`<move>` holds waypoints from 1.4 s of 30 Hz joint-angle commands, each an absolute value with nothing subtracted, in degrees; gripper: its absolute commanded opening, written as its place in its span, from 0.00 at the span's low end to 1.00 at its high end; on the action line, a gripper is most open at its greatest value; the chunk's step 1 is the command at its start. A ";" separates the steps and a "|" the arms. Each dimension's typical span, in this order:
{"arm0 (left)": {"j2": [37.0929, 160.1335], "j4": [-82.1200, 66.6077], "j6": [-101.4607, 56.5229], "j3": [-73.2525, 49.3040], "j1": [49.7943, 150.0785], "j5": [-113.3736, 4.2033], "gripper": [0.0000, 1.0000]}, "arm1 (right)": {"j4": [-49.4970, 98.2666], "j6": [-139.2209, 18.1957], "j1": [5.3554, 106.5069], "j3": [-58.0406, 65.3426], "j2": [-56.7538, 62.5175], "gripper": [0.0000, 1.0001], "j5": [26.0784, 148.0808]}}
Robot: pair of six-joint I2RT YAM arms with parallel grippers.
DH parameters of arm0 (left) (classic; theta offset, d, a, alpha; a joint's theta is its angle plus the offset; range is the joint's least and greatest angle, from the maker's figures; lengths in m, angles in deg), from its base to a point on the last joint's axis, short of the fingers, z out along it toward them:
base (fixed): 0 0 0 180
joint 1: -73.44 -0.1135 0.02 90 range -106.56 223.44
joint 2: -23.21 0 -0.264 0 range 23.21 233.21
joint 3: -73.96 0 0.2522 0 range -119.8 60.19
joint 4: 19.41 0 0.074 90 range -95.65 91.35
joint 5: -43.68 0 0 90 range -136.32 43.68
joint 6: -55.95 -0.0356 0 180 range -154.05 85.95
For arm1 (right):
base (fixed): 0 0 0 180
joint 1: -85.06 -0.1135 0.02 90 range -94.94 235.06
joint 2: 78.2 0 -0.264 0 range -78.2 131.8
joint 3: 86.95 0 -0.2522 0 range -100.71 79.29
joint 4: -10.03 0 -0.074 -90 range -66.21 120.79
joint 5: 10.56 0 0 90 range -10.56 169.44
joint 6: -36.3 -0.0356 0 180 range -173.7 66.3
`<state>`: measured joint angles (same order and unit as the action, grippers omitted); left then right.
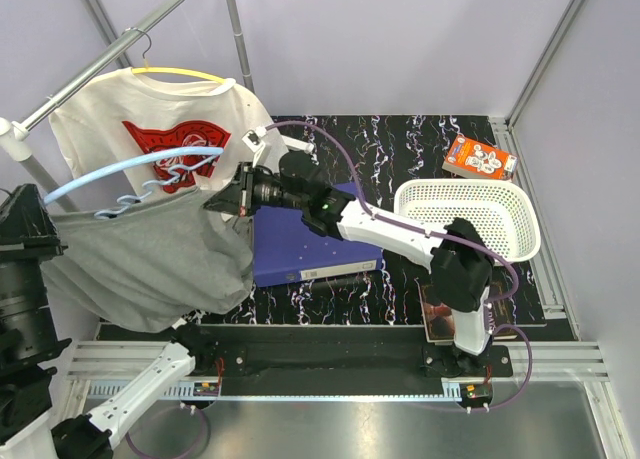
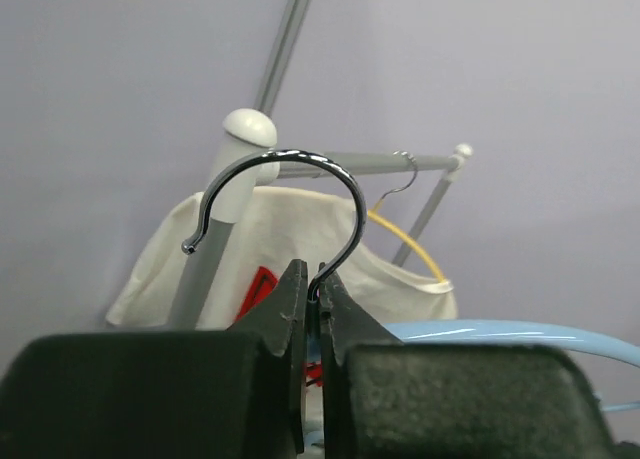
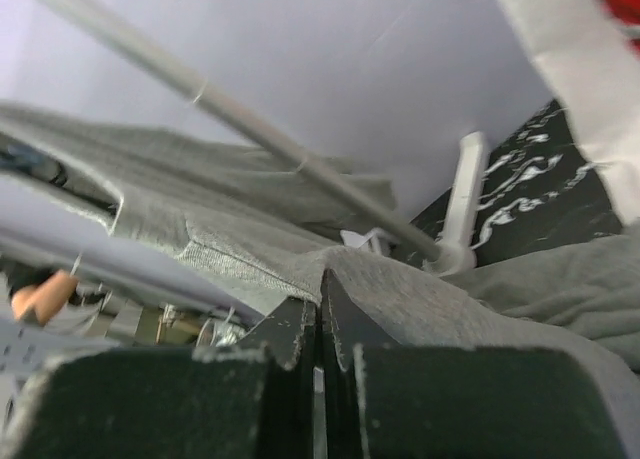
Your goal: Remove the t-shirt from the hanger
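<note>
Next, I tilt the hanger [image 1: 130,167] clear with my left gripper while my right gripper holds the t-shirt's fold, because the grey t-shirt is still hanging at the light-blue hanger's near end [image 1: 62,222].
A grey t-shirt [image 1: 150,259] hangs from a light-blue hanger [image 1: 130,169] at the left. My left gripper [image 2: 315,289] is shut on the base of that hanger's chrome hook [image 2: 290,159] and holds it in the air near the rack; the hanger's blue arm [image 2: 500,331] shows to its right. My right gripper [image 1: 222,201] reaches across from the right. In the right wrist view it [image 3: 320,289] is shut on a fold of the grey t-shirt [image 3: 430,304] at the shirt's right edge.
A white t-shirt with a red print [image 1: 160,119] hangs on a yellow hanger [image 1: 185,74] from the metal rack rail [image 1: 90,69]. A blue binder [image 1: 300,249] lies on the table. A white basket [image 1: 470,219] and an orange box [image 1: 478,159] are at the right.
</note>
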<state>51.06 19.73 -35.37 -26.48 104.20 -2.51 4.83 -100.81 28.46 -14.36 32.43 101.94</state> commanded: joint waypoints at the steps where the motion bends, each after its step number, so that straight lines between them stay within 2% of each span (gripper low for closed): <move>1: 52.83 17.99 -17.22 -28.05 103.85 -7.12 0.00 | -1.87 -98.70 28.37 -16.51 34.29 0.00 110.53; 4: 51.60 16.24 -8.78 -25.77 103.85 -7.74 0.00 | -1.09 -101.06 27.93 -21.25 37.98 0.00 116.07; 12: 52.03 9.47 5.13 -23.92 103.85 -16.70 0.00 | 5.07 -100.98 27.84 -28.20 41.85 0.00 115.91; 16: 50.28 -2.26 6.82 -19.54 103.85 -18.63 0.00 | 5.33 -101.42 27.23 -30.31 42.82 0.00 116.70; 19: 46.24 -12.47 4.89 -12.33 103.85 -19.87 0.00 | 4.55 -101.42 26.79 -29.19 42.74 0.00 119.25; 21: 44.14 -13.04 0.78 -10.56 103.85 -19.17 0.00 | 1.03 -101.43 26.87 -25.41 39.42 0.00 117.42; 26: 39.21 -16.27 -2.57 -2.85 103.85 -9.87 0.00 | 2.87 -98.96 26.79 -23.37 37.38 0.00 116.53; 32: 38.41 -16.38 -13.74 -2.47 103.85 -4.86 0.00 | 2.96 -95.10 26.96 -18.27 33.34 0.00 108.18; 37: 37.71 -25.49 -27.00 0.16 103.85 -5.46 0.00 | 1.38 -94.75 27.31 -13.99 30.18 0.00 104.41; 42: 39.46 -25.09 -20.55 -0.71 103.85 -5.36 0.00 | -1.08 -93.95 27.40 -7.82 25.51 0.00 98.24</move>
<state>38.34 -18.86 -22.54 0.32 104.00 -5.48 3.89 -95.63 27.32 -10.08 30.51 103.80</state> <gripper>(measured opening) 0.037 0.011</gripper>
